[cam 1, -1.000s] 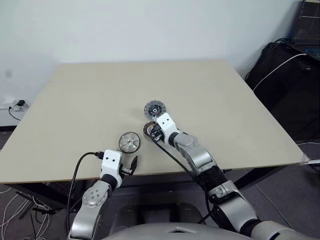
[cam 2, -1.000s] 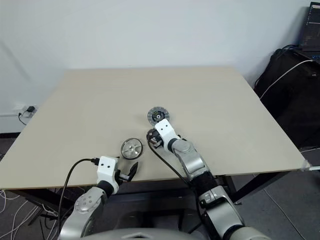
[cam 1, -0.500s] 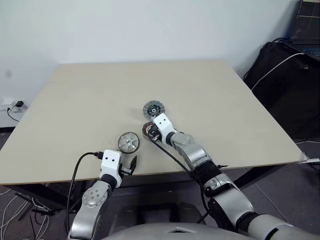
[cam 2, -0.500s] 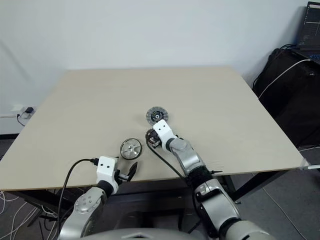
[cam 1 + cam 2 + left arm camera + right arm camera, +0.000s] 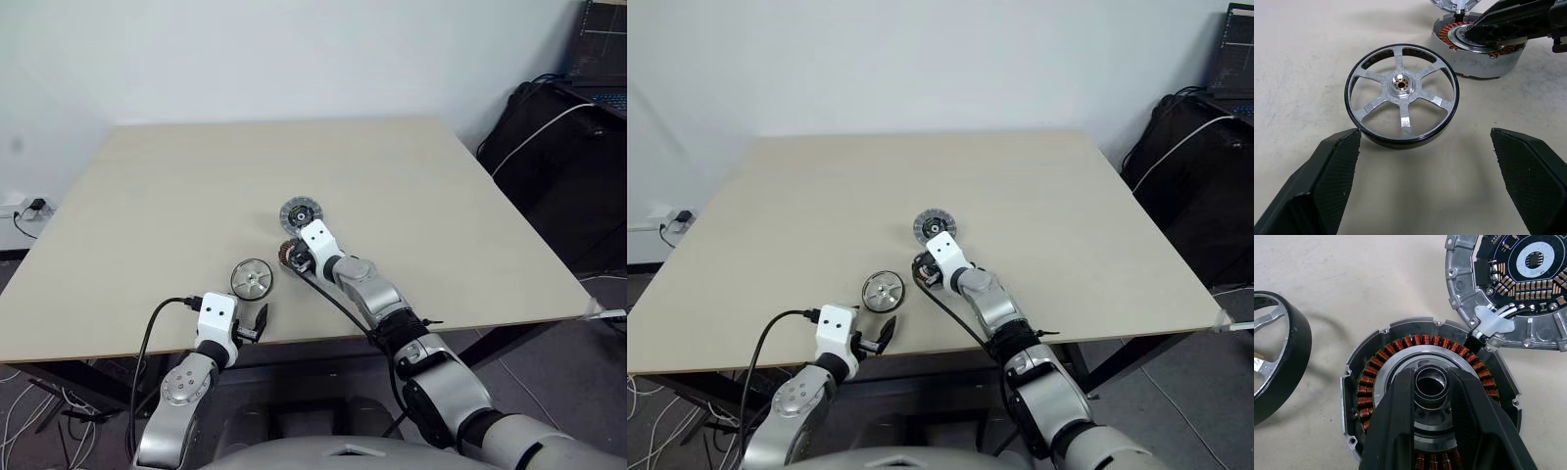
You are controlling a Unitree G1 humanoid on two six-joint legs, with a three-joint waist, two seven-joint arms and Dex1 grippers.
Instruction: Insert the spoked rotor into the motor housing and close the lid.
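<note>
Next, my right gripper lets go of the small metal ring (image 5: pixel 1431 399) and pushes it down with closed fingers first, because the ring (image 5: pixel 1431 384) is sticking up in the motor housing.
The spoked rotor (image 5: pixel 1401 95), a silver wheel with a dark rim, lies flat on the table near its front edge. My left gripper (image 5: pixel 1424 134) hangs open just short of it, empty. The motor housing (image 5: pixel 1400 357), with its ring of copper windings, lies a little further back and to the right of the rotor. My right gripper (image 5: pixel 1431 379) is down over it, its fingers holding a small metal ring over the centre hub. Touching the housing's far edge, the lid (image 5: pixel 1518 289) lies with its dark-hubbed face up; a white clip and thin wires join it to the housing.
The beige table (image 5: pixel 196 176) stretches wide around the three parts. A black cable (image 5: pixel 157 318) loops from my left wrist below the front edge. Dark bags and a laptop (image 5: pixel 588 88) stand off the table's right side. A wall socket and cables (image 5: pixel 29 208) lie at the left.
My right arm's elbow has folded in toward the table edge while its gripper stays over the housing. The left arm and the three parts have not moved.
</note>
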